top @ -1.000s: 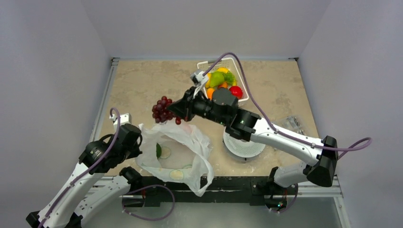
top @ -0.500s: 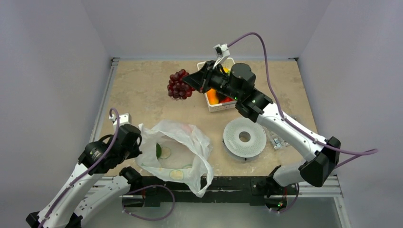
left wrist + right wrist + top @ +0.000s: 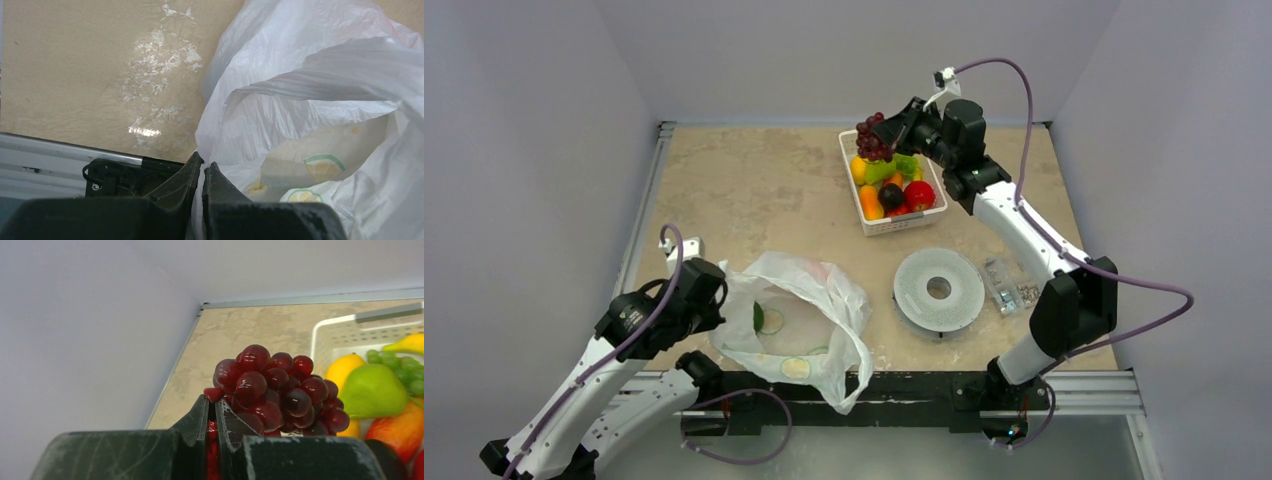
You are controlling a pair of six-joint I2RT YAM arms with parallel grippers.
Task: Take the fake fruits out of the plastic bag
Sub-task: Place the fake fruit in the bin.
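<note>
The dark red grape bunch [image 3: 873, 140] is clear above the white lattice basket's rim, so my right gripper should keep moving inward and let go over the green grapes [image 3: 908, 165].
My right gripper [image 3: 892, 128] [image 3: 212, 412] is shut on the stem of the dark red grape bunch [image 3: 871, 138] [image 3: 277, 390] and holds it above the far left corner of the white lattice basket [image 3: 870, 222]. The basket holds several fake fruits: a green one [image 3: 881, 170] [image 3: 374, 390], a yellow one [image 3: 345, 369], a red one [image 3: 919, 194], green grapes [image 3: 908, 164]. The plastic bag [image 3: 799, 320] [image 3: 310, 95] lies open at the near left, printed discs showing inside. My left gripper [image 3: 716, 312] [image 3: 202, 170] is shut on the bag's left edge.
A white round disc with a centre hole [image 3: 938, 289] lies right of the bag. A small clear packet [image 3: 1014, 285] lies beside it on the right. A banana tip [image 3: 409, 344] shows in the basket. Grey walls close in the table.
My right arm has carried the red grape bunch from above the bag's far edge to the back right, over the basket. The left gripper and bag have stayed put.
</note>
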